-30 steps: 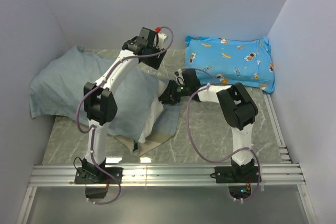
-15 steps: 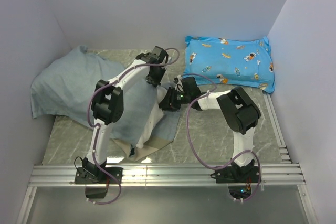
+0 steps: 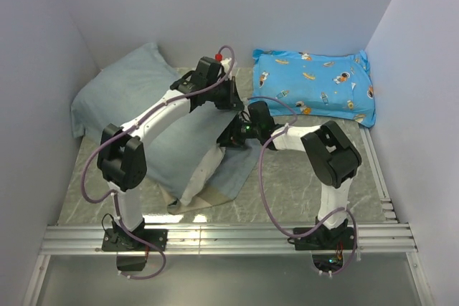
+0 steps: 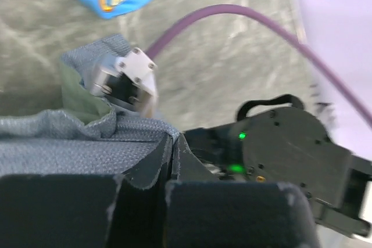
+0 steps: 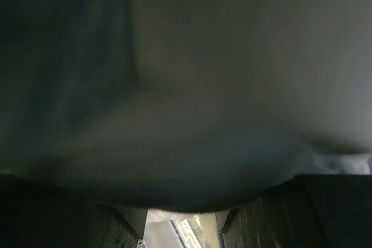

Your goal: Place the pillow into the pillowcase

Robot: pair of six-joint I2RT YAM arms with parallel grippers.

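My left gripper should take the edge (image 3: 204, 160) beside the pillow's bulge and lift, because the white pillow (image 3: 201, 176) bulges out nearer than the hem corner in my left gripper.
The grey-blue pillowcase (image 3: 136, 98) lies puffed up from the back left to the table's middle. A strip of the white pillow (image 3: 203, 171) shows at its open near end, above a tan flap (image 3: 209, 196). My left gripper (image 3: 234, 99) is shut on the pillowcase's hem (image 4: 87, 137), and the left wrist view shows its fingertips (image 4: 165, 149) pressed together on the cloth. My right gripper (image 3: 232, 136) is pushed in under the fabric at the opening. In the right wrist view its fingers (image 5: 58, 219) stand apart, and dark cloth (image 5: 192, 85) bulges over them.
A bright blue cartoon-print cushion (image 3: 315, 85) lies at the back right, close to the right wall. Purple cables (image 4: 232, 13) loop beside both arms. Walls enclose the table on three sides. A metal rail (image 3: 229, 238) runs along the near edge.
My left gripper came over to the pillowcase and shut on its hem near the right gripper. The pillowcase's bulk shifted from the left edge toward the back and middle.
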